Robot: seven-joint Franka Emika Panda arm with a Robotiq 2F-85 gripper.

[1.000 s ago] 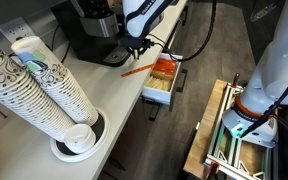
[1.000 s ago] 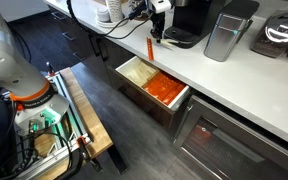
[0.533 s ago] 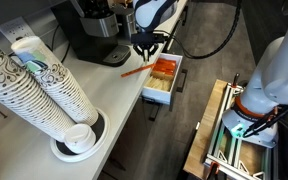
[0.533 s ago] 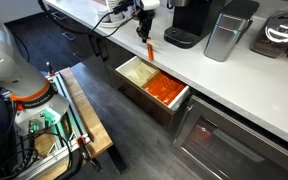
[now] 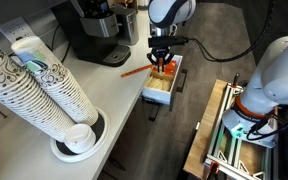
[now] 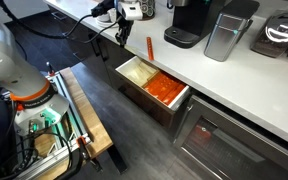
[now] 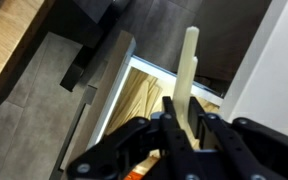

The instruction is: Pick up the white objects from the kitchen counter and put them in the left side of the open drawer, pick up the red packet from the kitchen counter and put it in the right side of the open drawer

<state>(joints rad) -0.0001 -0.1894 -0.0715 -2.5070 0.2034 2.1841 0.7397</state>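
The white stick's tip (image 7: 191, 36) sticks out past the drawer's end rim, so next I move my gripper back over the pale sticks (image 7: 140, 96) and lower it before it opens.
My gripper (image 7: 184, 108) is shut on two thin white sticks (image 7: 188, 60) that stand up between the fingers. In both exterior views the gripper (image 5: 161, 62) (image 6: 121, 32) hangs just past the counter edge, above the open drawer (image 5: 156, 98) (image 6: 177, 104). In the wrist view the drawer (image 7: 118, 82) lies below, with pale sticks in one part. Orange-red contents fill its other part (image 6: 162, 89). The red packet (image 5: 134, 70) (image 6: 150, 47) lies on the kitchen counter (image 5: 104, 95) (image 6: 214, 80), apart from the gripper.
A black coffee machine (image 5: 94, 30) (image 6: 189, 20) stands on the counter near the red packet. Stacks of paper cups (image 5: 44, 85) lean at the counter's near end. A metal canister (image 6: 224, 30) stands further along. A wooden cart (image 5: 219, 135) (image 6: 84, 110) stands on the floor.
The gripper has moved from above the counter beside the red packet out past the counter edge to above the open drawer. The red packet has stayed in place.
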